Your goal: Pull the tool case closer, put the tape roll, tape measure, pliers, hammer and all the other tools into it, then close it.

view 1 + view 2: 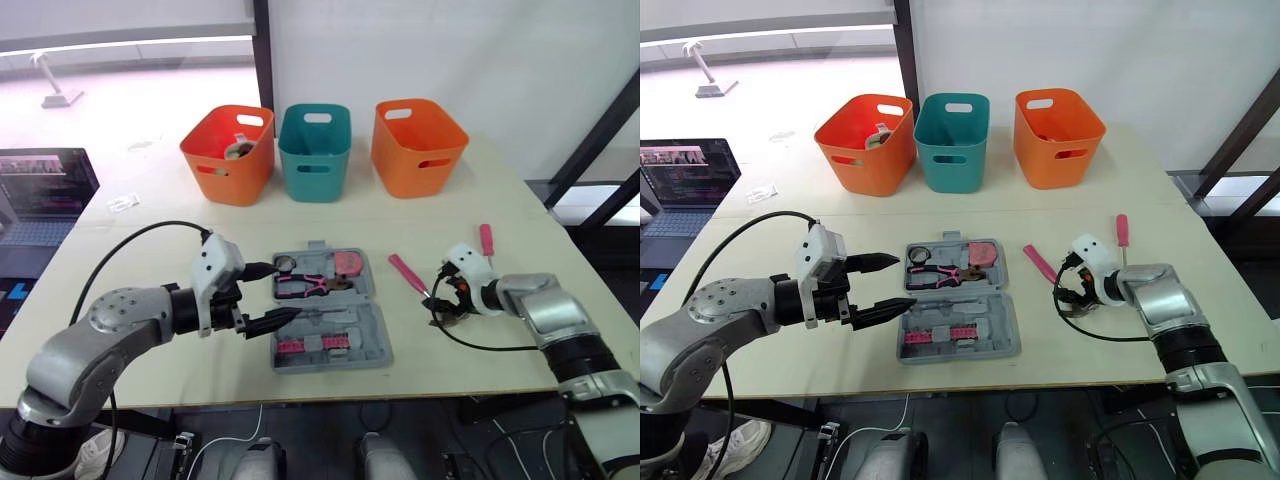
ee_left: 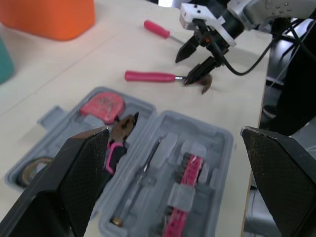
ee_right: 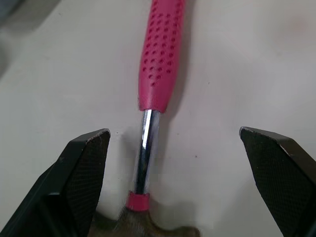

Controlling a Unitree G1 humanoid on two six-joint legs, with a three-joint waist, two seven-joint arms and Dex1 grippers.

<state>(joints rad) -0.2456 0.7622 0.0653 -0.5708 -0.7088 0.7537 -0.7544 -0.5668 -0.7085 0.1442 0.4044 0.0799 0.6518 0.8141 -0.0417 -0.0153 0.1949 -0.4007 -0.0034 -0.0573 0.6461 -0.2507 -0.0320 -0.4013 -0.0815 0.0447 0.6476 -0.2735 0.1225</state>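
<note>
My gripper will be able to fit the pink-handled hammer (image 1: 406, 273) in lengthwise when it lowers it between the pink bit strip and the slim driver, because a long gap (image 1: 312, 328) runs there.
The grey tool case (image 1: 372, 330) lies open mid-table. Its far half holds the tape roll (image 1: 285, 263), the pink-handled pliers (image 1: 305, 287) and the pink tape measure (image 1: 347, 265). Its near half holds a pink bit strip and a slim driver. My left gripper (image 1: 280, 293) is open at the case's left edge, empty. The pink-handled hammer (image 1: 405, 270) lies right of the case. My right gripper (image 1: 447, 297) is open and straddles the steel shaft (image 3: 144, 148) near the head. A red-handled screwdriver (image 1: 486, 240) lies beyond it.
Three bins stand along the back: an orange bin (image 1: 228, 155) with something inside, a teal bin (image 1: 315, 150) and another orange bin (image 1: 418, 145). A laptop (image 1: 40, 195) sits off the table's left side. The table's right edge is close to my right arm.
</note>
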